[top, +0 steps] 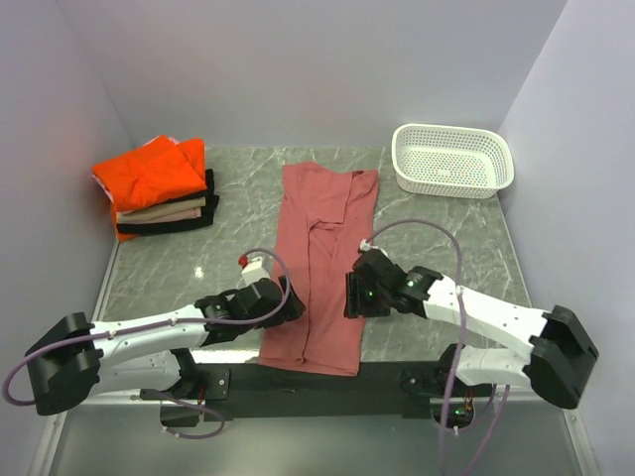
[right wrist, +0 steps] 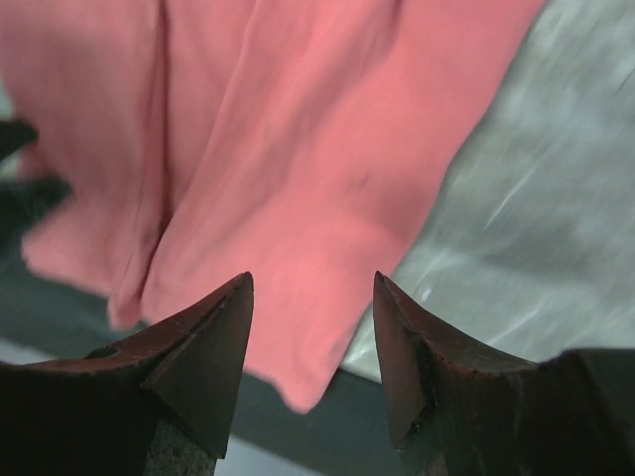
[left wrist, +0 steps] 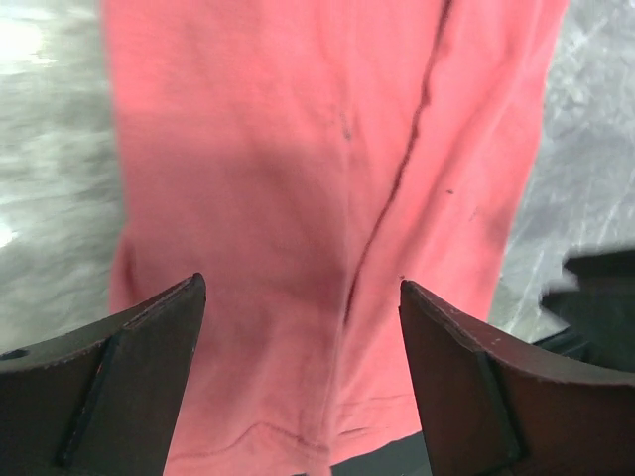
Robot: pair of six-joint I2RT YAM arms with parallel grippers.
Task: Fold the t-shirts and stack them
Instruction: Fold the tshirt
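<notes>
My gripper will lift the t-shirt by its hem (top: 310, 367), and the hem will fold over while the t-shirt's far end stays put, because the dusty-red t-shirt's strip (top: 324, 253) lies long and flat.
A dusty-red t-shirt (top: 322, 263) lies in a long narrow strip down the middle of the table, sleeves folded in, its hem over the near edge. My left gripper (top: 292, 300) hovers at the strip's lower left edge. In the left wrist view it (left wrist: 302, 283) is open, with the red cloth (left wrist: 298, 178) below and nothing between its fingers (left wrist: 149, 367). At the lower right edge of the strip my right gripper (top: 350, 295) is also open; the right wrist view shows it (right wrist: 313, 278) above the shirt's hem corner (right wrist: 317, 367). Folded orange, beige and black t-shirts (top: 159, 188) are stacked at the far left.
A white perforated basket (top: 453, 159) stands at the far right corner. The table is grey marble (top: 169, 268), with walls close on three sides. A black base bar (top: 397, 382) runs along the near edge under the shirt's hem.
</notes>
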